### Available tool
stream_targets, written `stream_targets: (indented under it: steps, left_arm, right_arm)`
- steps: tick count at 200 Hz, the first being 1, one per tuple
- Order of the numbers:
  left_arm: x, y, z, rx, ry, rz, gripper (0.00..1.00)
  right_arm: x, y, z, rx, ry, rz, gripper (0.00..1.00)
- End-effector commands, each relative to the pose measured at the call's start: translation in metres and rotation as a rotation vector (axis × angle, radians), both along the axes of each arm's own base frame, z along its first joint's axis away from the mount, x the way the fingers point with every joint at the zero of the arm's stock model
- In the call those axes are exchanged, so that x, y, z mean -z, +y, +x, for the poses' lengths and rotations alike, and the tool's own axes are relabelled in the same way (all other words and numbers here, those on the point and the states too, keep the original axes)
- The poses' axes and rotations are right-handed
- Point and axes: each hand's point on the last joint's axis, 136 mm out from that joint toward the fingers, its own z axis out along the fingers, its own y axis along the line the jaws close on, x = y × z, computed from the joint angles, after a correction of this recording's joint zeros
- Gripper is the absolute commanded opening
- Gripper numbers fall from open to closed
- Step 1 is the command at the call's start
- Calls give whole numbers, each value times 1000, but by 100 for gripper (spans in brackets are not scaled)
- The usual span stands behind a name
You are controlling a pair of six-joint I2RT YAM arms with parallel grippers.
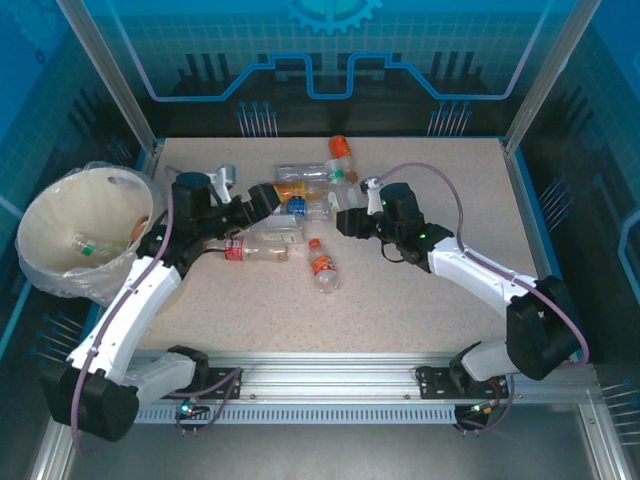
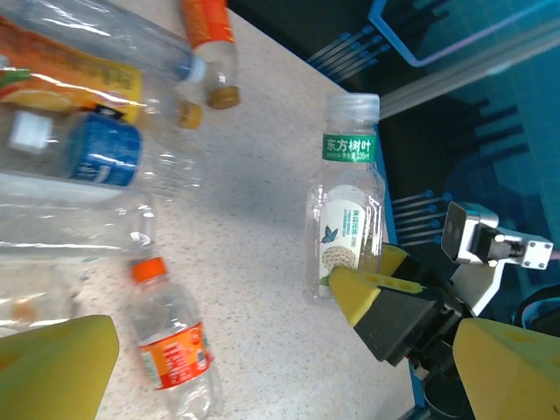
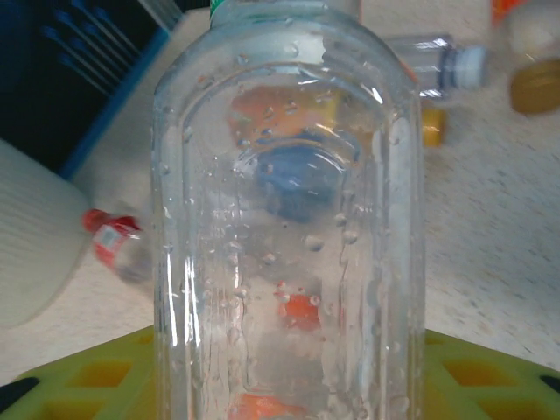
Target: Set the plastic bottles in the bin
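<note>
I see a brown shape [image 1: 139,229] and a bottle in the bin, so the clear bottle [image 1: 337,190] will end up leaning across them when I drop it in.
My right gripper [image 1: 347,222] [image 3: 289,381] is shut on the lower end of a clear bottle [image 3: 289,219] with a green label band [image 2: 346,210], its yellow pads on either side. My left gripper [image 1: 262,198] [image 2: 280,372] is wide open over the table beside the pile and holds nothing. Several plastic bottles lie mid-table: an orange-capped one [image 1: 322,265] [image 2: 171,341], a red-labelled one [image 1: 245,250], a blue-labelled one [image 2: 101,153] and an orange-labelled one [image 1: 295,188]. The cream-white bin [image 1: 40,215] stands at the left edge with a bottle [image 1: 85,243] inside.
An orange bottle [image 1: 342,150] lies at the back of the pile. Blue walls and metal frame posts enclose the speckled table [image 1: 430,310]. The two grippers are close together near the pile. The bin's white wall [image 3: 35,245] is in the right wrist view.
</note>
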Motion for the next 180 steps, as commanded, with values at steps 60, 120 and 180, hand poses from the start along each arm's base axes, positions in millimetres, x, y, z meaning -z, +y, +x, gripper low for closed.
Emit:
stream_targets:
  steps: [60, 120, 180]
  left_arm:
    - [-27, -66, 16, 128, -131, -78, 99]
    - [-8, -65, 24, 1, -91, 59, 99]
    - [-1, -77, 20, 54, -67, 116, 88]
  right_arm:
    - [-65, 47, -38, -240, -103, 273, 42]
    - [-68, 65, -48, -265, -201, 200, 42]
    - [-79, 73, -54, -295, -253, 178, 42]
